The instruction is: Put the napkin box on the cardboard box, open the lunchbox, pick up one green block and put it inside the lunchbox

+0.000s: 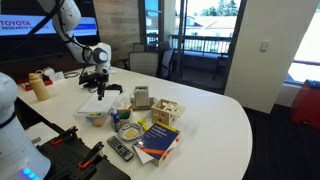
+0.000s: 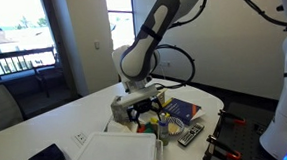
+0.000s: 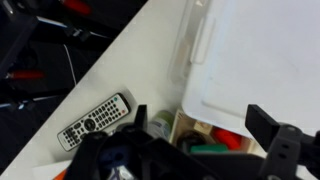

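The robot's gripper should go to the lid's edge (image 2: 155, 149) nearest the robot's base and slide the lid off before it fetches the green block, since the white lid (image 2: 113, 150) is still on the lunchbox.
My gripper (image 1: 100, 88) hangs open and empty just above the lunchbox (image 1: 95, 117), a translucent container with blue and yellow showing. In the wrist view my fingers (image 3: 190, 150) stand wide apart, with a small tan-rimmed box (image 3: 185, 115) beyond them. A green block (image 3: 215, 148) and a red piece (image 3: 228, 138) show inside it. The gripper also shows from the opposite side in an exterior view (image 2: 135, 99), over the colourful contents (image 2: 146, 115). The grey-beige napkin box (image 1: 141, 96) stands on the low tan cardboard box (image 1: 146, 105).
A large white flat lid-like piece (image 2: 113, 152) lies on top of the lunchbox, also in the wrist view (image 3: 255, 60). A remote (image 3: 95, 122), a round bowl (image 1: 127, 130), a blue book (image 1: 158, 138) and a tan box of pale blocks (image 1: 165, 112) crowd the table's near part.
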